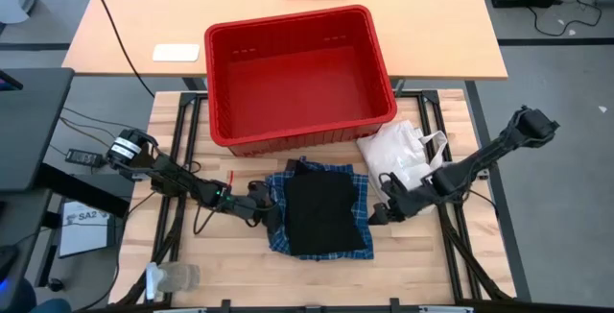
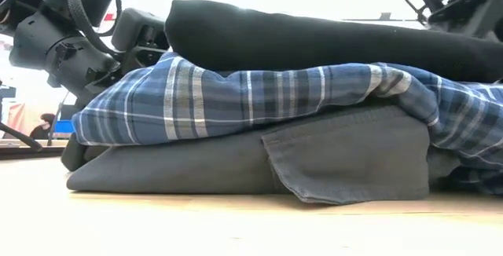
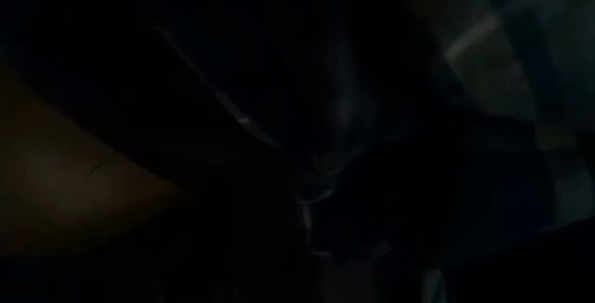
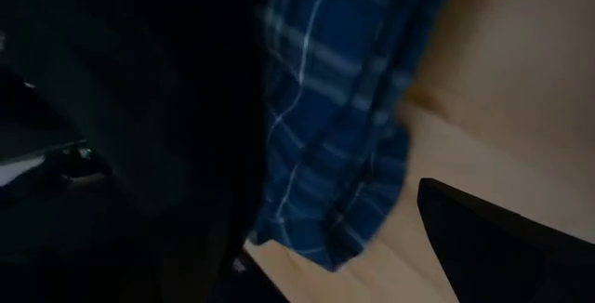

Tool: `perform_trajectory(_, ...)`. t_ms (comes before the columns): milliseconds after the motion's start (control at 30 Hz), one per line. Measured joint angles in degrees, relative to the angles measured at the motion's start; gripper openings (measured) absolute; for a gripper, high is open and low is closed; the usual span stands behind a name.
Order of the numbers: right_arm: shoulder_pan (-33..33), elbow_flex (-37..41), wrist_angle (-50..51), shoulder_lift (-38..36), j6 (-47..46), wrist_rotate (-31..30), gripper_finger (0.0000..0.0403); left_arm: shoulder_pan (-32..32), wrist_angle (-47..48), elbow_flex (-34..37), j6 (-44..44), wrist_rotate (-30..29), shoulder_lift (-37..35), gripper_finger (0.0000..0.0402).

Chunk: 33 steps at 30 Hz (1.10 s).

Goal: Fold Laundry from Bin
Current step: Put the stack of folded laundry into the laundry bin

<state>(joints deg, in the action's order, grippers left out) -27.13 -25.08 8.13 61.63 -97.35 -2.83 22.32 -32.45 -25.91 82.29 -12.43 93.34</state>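
My gripper will carry the folded stack (image 1: 321,211) into the red bin, and the stack will stay layered together because the black piece lies flat across the plaid shirt (image 1: 361,241).
The laundry lies in a folded stack at the table's middle. A black piece (image 1: 324,212) is on top, over the blue-and-white plaid shirt (image 1: 362,203), which lies on dark grey trousers (image 2: 236,162) resting flat on the table. The red bin (image 1: 299,138) stands empty behind the stack. My left gripper (image 1: 271,215) is low at the stack's left edge, and its wrist view is dark. My right gripper (image 1: 377,213) is open at the stack's right edge, with the shirt's edge (image 4: 335,182) lying between its fingers. My right gripper slants down from the table's right side at the plaid shirt's right edge (image 4: 372,201). One finger (image 4: 493,247) stands clear of the cloth on the bare wood. The other finger is hidden in the dark, so I cannot tell whether it touches the stack.
A white fabric bag (image 1: 398,150) lies at the bin's near right corner, just behind my right arm. A clear plastic item (image 1: 173,276) lies at the near left edge. Bare wood shows in front of the stack (image 2: 236,224).
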Motion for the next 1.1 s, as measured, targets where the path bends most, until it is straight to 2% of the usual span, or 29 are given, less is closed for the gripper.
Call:
perform_trajectory(167, -7.6, 0.0, -0.2, 2.0, -8.6, -7.0, 0.0348, 0.6, 0.7, 0.0, 0.3, 0.8, 0.0, 0.0334)
perform_trajectory(267, -10.2, 0.0, 1.3, 3.7, -10.7, -10.6, 0.0348, 0.6, 0.7, 0.0, 0.4, 1.2, 0.0, 0.0334)
perform_trajectory(400, -9.1, 0.0, -0.7, 7.4, -7.7, -12.1, 0.0348, 0.6, -0.1, 0.0, -1.7, 2.4, 0.0, 0.0334)
perform_trajectory(533, -6.3, -0.1, -8.3, 11.2, -3.9, -13.9, 0.0348, 0.6, -0.2, 0.0, -2.5, 3.9, 0.0, 0.0334)
perform_trajectory(667, -2.2, -0.1, -16.4, 16.0, -0.4, -13.7, 0.0348, 0.6, -0.3, 0.0, -2.6, 4.2, 0.0, 0.0334)
perform_trajectory(800, 2.1, -0.1, -24.4, 23.2, 2.1, -9.0, 0.0347, 0.5, -0.4, 0.0, -2.6, 4.1, 0.0, 0.0334)
perform_trajectory(1000, 5.9, -0.3, -44.9, 34.7, 4.6, -4.5, 0.0347, 0.9, -0.4, 0.0, -4.4, 2.5, 0.0, 0.0334)
perform_trajectory(1100, 7.3, -0.7, -50.4, 38.2, 3.9, -3.7, 0.0347, 1.0, -0.4, 0.0, -5.5, 1.0, 0.0, 0.0331)
